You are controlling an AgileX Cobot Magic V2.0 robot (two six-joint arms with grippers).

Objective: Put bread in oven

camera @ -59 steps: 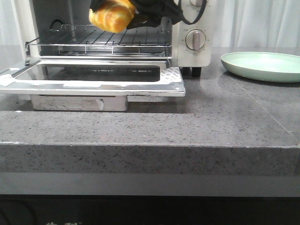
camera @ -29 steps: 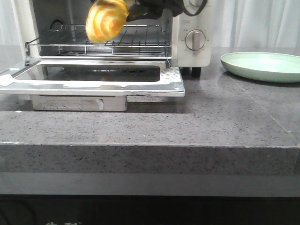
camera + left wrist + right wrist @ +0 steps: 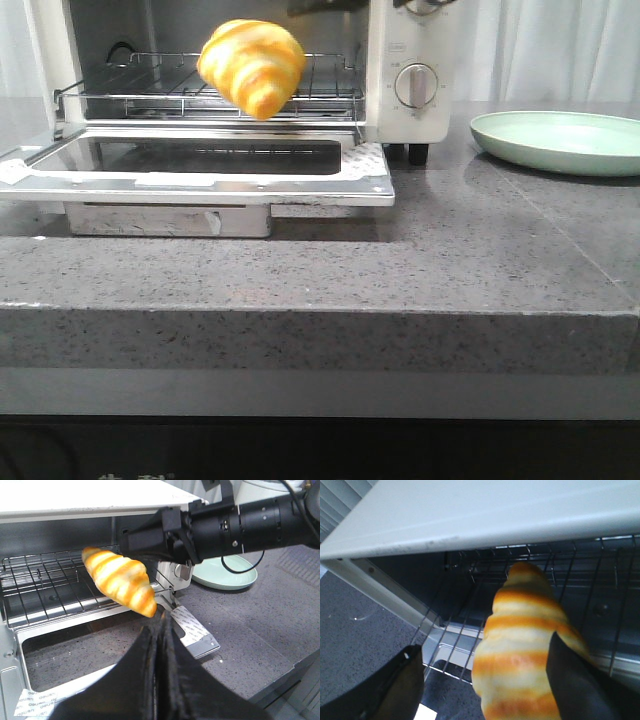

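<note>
My right gripper will leave the bread perched with the bread's tip overhanging when it pulls away, because the bread lies mostly over the wire rack.
The bread, a glossy yellow-orange striped roll, rests on the front part of the wire rack of the white oven, above its open glass door. My right gripper is open wide. The bread lies against one finger and is apart from the other. In the left wrist view the right arm reaches in above the bread. My left gripper is shut and empty, held higher than the right one.
A pale green round plate sits on the grey stone counter to the right of the oven. The open door sticks out over the counter toward its front edge. Oven dials face forward on the right.
My right gripper has risen almost out of the front view and its jaws have opened. The bread has turned and dropped a little lower onto the rack.
</note>
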